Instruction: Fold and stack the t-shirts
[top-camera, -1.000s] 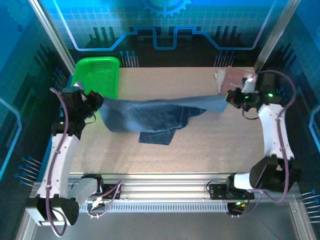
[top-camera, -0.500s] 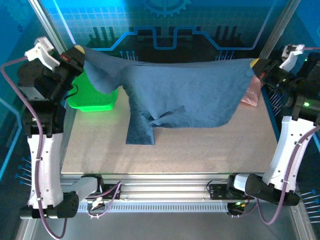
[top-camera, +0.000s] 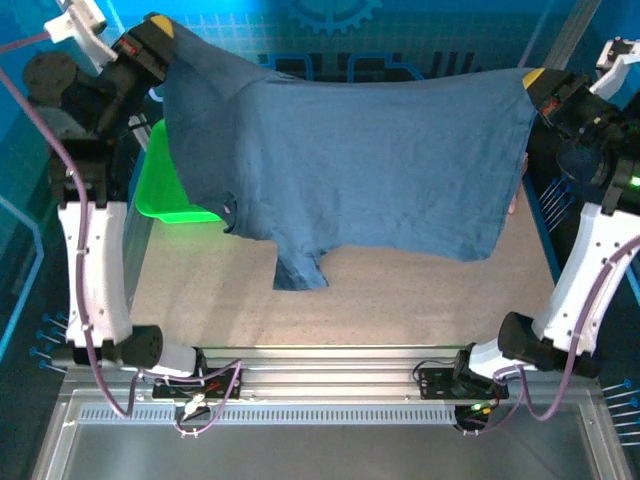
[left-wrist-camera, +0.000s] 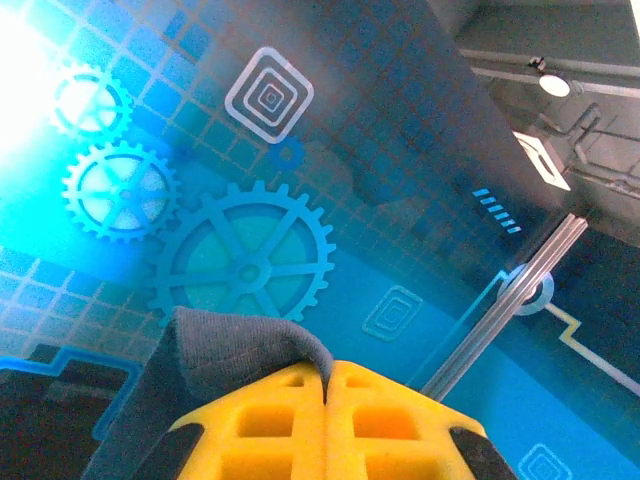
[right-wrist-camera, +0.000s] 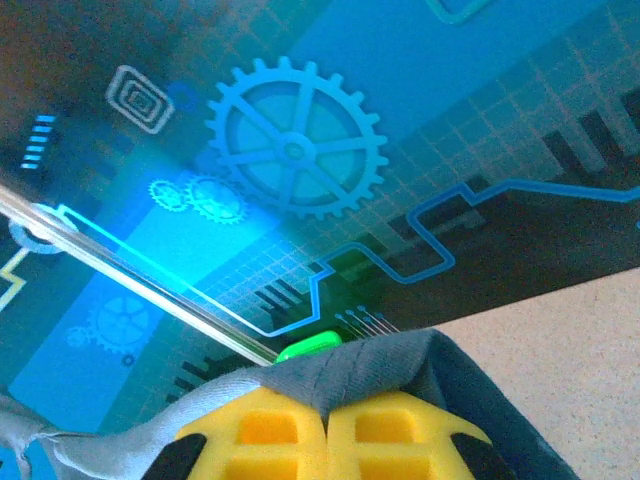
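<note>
One sleeve (top-camera: 298, 256) dangles crooked below the spread t-shirt's lower edge, so I should lay the t-shirt down, then take that sleeve's tip (top-camera: 287, 282) with my left gripper.
The slate-blue t-shirt (top-camera: 350, 160) hangs spread wide in the air, well above the table (top-camera: 400, 300). My left gripper (top-camera: 158, 25) is shut on its top left corner, and my right gripper (top-camera: 533, 78) is shut on its top right corner. One sleeve (top-camera: 300, 268) dangles lowest, close to the tabletop. In the left wrist view the yellow fingers (left-wrist-camera: 300, 420) pinch a fold of blue cloth (left-wrist-camera: 230, 350). The right wrist view shows the same, with cloth (right-wrist-camera: 380, 365) draped over the shut gripper (right-wrist-camera: 325, 410). The pink shirt is mostly hidden behind the blue one; a thin pink sliver (top-camera: 512, 198) peeks out.
The bright green mesh basket (top-camera: 165, 185) stands at the back left of the table, partly covered by the hanging shirt; a bit of the basket (right-wrist-camera: 308, 347) shows in the right wrist view. Metal frame posts and blue panel walls enclose the table.
Both arms have risen and pulled apart, lifting the blue shirt off the table from a low sagging stretch to a high, wide spread. Its hem has left the tabletop.
</note>
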